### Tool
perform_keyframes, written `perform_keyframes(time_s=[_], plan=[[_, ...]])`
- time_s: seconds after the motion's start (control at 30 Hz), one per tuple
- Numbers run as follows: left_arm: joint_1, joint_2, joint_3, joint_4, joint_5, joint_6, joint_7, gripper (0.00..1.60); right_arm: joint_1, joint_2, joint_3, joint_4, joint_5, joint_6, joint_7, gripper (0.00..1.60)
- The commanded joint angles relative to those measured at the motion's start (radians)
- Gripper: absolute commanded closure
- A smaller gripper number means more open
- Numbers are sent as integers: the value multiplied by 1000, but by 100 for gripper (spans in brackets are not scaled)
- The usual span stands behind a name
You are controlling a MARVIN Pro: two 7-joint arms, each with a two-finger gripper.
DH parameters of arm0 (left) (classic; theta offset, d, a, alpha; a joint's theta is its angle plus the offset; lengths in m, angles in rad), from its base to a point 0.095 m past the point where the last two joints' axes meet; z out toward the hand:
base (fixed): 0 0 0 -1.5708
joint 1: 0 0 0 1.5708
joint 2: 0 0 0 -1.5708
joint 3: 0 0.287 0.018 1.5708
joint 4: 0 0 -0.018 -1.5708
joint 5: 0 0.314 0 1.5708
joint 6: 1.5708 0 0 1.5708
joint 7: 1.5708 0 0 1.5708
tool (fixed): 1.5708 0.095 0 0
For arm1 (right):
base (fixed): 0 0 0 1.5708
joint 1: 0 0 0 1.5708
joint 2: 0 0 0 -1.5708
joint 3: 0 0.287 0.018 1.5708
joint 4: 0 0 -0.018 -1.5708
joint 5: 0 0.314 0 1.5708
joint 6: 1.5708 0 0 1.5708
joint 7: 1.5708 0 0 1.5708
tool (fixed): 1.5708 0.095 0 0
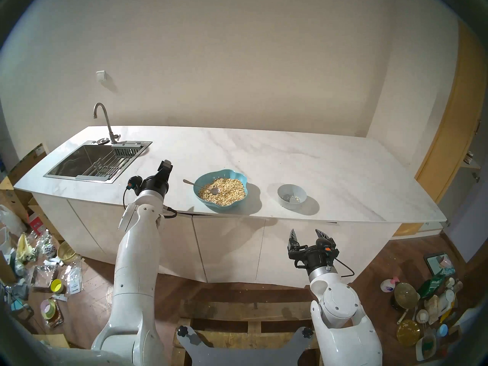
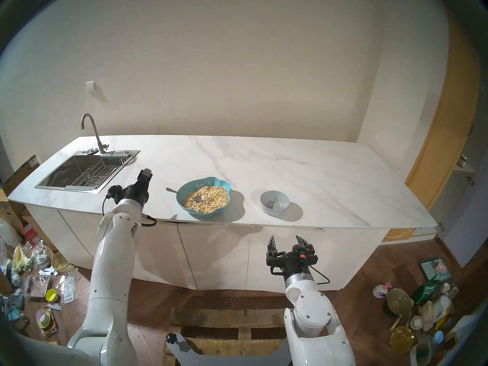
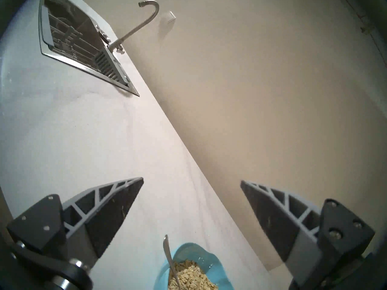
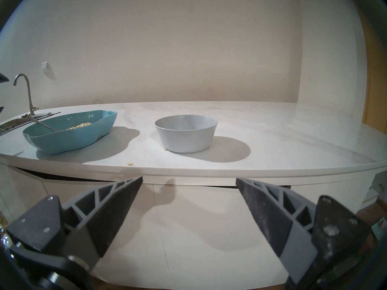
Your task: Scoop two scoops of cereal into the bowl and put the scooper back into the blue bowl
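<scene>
I expect the blue bowl (image 1: 220, 189) to slide a little when I push the scooper through the cereal, because the bowl stands unheld on the smooth counter (image 1: 261, 177).
The scalloped blue bowl (image 1: 227, 172) stands near the counter's front edge, heaped with tan cereal (image 1: 227, 193). The scooper (image 1: 196, 185), a silver spoon, lies in it; its bowl end rests on the flakes and its handle sticks out over the left rim. To the right stands the small grey-white bowl (image 1: 283, 202) with a few flakes at its bottom. My left gripper (image 1: 167, 164) hovers over the counter left of the spoon handle, open and empty (image 3: 191, 180). My right gripper (image 1: 305, 232) hangs below the counter edge, in front of the cabinet, open and empty (image 4: 189, 178).
A steel sink (image 1: 87, 162) with a rack and a curved faucet (image 1: 105, 122) fills the counter's left end. A stray flake (image 4: 130, 163) lies at the front edge. Clutter covers the floor on both sides, and a wooden pallet (image 1: 237, 323) lies below me.
</scene>
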Motion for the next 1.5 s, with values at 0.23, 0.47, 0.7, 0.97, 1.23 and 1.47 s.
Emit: perform_keyframes(time_s=[0.23,0.47,0.7,0.97,1.23,1.47], plan=[[-53,-42,-24,22,-120,64,2,0,5,-1,0,-24,0,-2,0,0],[-75,-40,-29,62,-139,72,9,0,5,-1,0,-24,0,-2,0,0],[-94,-35,-22,92,-136,67,9,0,5,-1,0,-24,0,-3,0,0],[-126,-32,-7,138,-131,64,8,0,5,-1,0,-24,0,-3,0,0],[-156,-33,3,186,-134,60,6,0,5,-1,0,-24,0,-3,0,0],[-174,-32,10,220,-134,54,0,0,5,-1,0,-24,0,-3,0,0]])
